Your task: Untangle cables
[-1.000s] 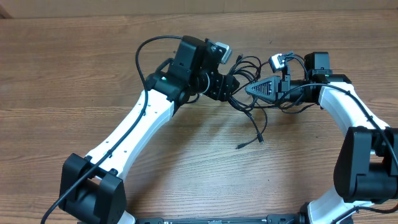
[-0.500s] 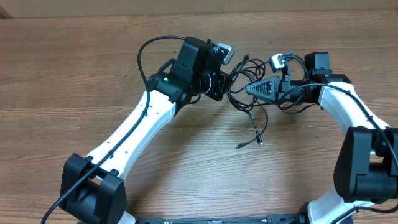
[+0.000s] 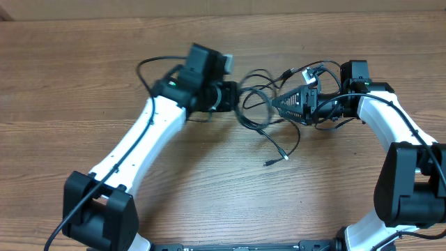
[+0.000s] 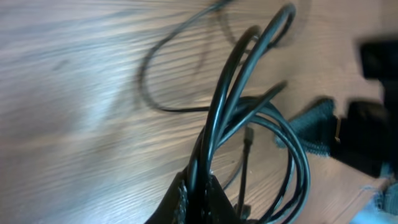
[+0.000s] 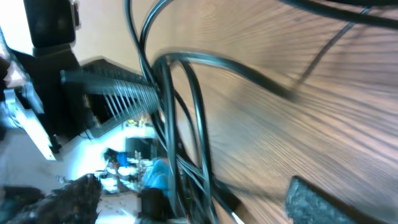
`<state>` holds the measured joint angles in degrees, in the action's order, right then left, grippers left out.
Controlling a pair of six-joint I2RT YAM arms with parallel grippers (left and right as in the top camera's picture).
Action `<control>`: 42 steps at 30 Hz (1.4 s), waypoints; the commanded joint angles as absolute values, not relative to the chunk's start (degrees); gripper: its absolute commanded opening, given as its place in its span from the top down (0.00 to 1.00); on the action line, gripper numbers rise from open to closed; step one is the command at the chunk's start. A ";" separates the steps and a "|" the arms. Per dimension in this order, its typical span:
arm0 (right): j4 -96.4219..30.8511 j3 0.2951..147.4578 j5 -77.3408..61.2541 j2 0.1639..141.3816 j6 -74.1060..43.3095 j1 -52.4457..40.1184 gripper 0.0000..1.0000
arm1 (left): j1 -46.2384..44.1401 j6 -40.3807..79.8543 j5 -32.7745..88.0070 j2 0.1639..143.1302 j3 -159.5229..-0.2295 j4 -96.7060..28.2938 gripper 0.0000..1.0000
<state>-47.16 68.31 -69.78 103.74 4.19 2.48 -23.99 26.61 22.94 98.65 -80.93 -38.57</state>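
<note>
Several cable loops (image 3: 245,95) are in my left gripper and my right gripper is open. Next, my right gripper will hook one open finger through the hanging cable loops before my left gripper pulls away.
The cables (image 3: 259,106) are thin black cords in a tangled bunch on the wooden table between my two grippers. Two loose ends with small plugs (image 3: 284,157) trail toward the front. My left gripper (image 3: 233,97) is shut on several strands at the bunch's left side. In the left wrist view the fingers (image 4: 186,200) pinch the looped cables (image 4: 231,93), which arch away over the wood. My right gripper (image 3: 280,104) is at the bunch's right side. In the right wrist view its fingers (image 5: 333,204) stand wide apart, open, with cables (image 5: 186,143) running between them.
The wooden table (image 3: 209,188) spreads all around the bunch. The left arm's own thicker black wire (image 3: 150,66) loops behind its wrist. In the left wrist view the right gripper's grey finger (image 4: 311,127) is close beyond the loops.
The left gripper shut on the cables and pulled them to the left, stretching the bunch. The right gripper went from shut to open and let go of the strands.
</note>
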 commanded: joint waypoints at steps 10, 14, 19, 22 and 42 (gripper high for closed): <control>-47.77 69.45 -63.46 102.10 -7.53 2.20 0.00 | -16.01 35.35 18.96 99.04 -80.99 -45.76 0.96; -47.88 69.45 -63.64 102.10 -13.47 1.56 0.00 | -17.87 34.85 15.33 99.04 -80.99 -45.43 0.96; -47.40 69.45 -63.66 102.10 -14.74 -1.23 0.00 | -21.28 36.64 9.32 99.04 -80.99 -44.25 0.96; -45.06 69.45 -62.76 102.10 -18.85 -3.64 0.00 | -23.22 39.53 7.84 99.04 -80.99 -42.78 0.95; -42.02 69.06 -26.28 102.13 -28.75 -14.28 0.00 | -24.97 43.94 15.25 99.04 -80.99 -39.13 0.96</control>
<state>-42.11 68.31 -32.73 103.72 -28.08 -13.61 -25.10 43.03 10.90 98.70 -80.90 -39.97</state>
